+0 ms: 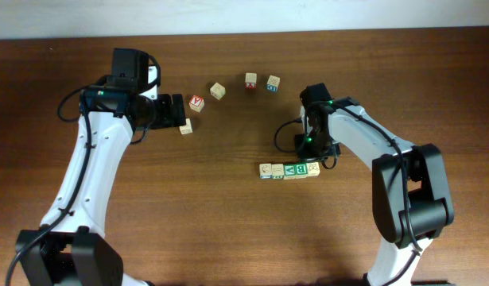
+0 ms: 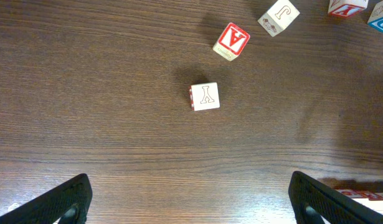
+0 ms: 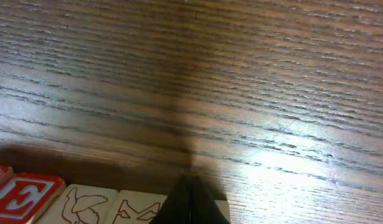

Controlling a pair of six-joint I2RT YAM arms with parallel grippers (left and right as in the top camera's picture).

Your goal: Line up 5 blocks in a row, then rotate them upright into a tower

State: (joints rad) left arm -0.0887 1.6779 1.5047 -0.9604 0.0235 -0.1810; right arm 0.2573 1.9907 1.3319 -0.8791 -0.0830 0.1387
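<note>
The red end cube [image 3: 0,173] beside the "E" cube sticks outward from the row, so the robot's right gripper should go to that end [image 1: 265,169] of the row and press it into line.
The blocks lie in a short row [image 1: 289,170] at the table's middle, side by side, with green print on the middle ones. My right gripper [image 1: 313,157] is shut and empty, its tip down at the right end of that row. The right wrist view shows the shut gripper [image 3: 192,198] over a pale cube [image 3: 137,208], next to a bird-print cube [image 3: 85,202] and a red "E" cube [image 3: 23,196]. My left gripper [image 1: 180,112] stands wide open and empty at the back left, with both fingers [image 2: 66,199] apart over bare wood.
Loose cubes lie along the back: a pale outlined-letter cube [image 2: 205,97] just ahead of the left gripper, a red-faced cube [image 2: 231,41], a pale one [image 2: 279,15], and two more [image 1: 251,80] [image 1: 273,83] behind the right arm.
</note>
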